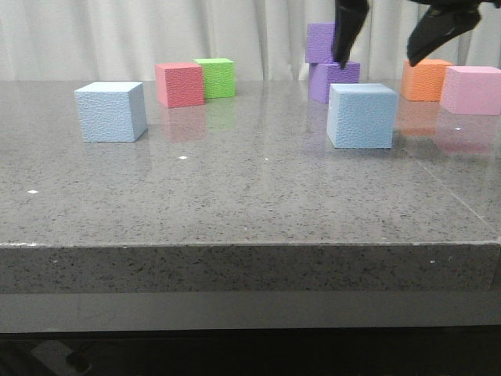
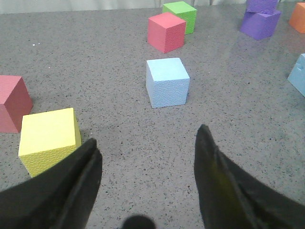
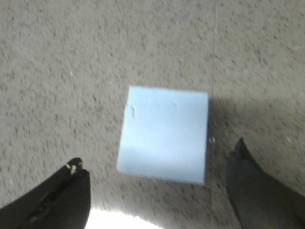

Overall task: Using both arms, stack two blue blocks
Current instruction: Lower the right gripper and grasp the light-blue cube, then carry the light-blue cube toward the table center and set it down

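My right gripper has its block to put down in the middle (image 1: 251, 144) first, because the two blue blocks (image 1: 361, 117) stand far apart. Next, my left gripper stacks the other block on it.
Two light blue blocks stand apart on the grey table. One blue block (image 1: 111, 111) is at the left; it also shows in the left wrist view (image 2: 167, 82), well ahead of my open, empty left gripper (image 2: 147, 140). The other blue block (image 1: 362, 115) is at the right. My right gripper (image 1: 377, 55) hangs open just above it, a finger on either side. In the right wrist view this block (image 3: 164, 140) lies between and beyond the spread fingers of the right gripper (image 3: 157, 164), not touched. The left gripper is out of the front view.
A red cube (image 1: 179, 84) and a green cube (image 1: 215, 77) stand behind. Two stacked purple cubes (image 1: 329, 63), an orange cube (image 1: 425, 79) and a pink cube (image 1: 471, 89) are at the back right. A yellow cube (image 2: 50, 138) and another red cube (image 2: 12, 102) lie by my left gripper.
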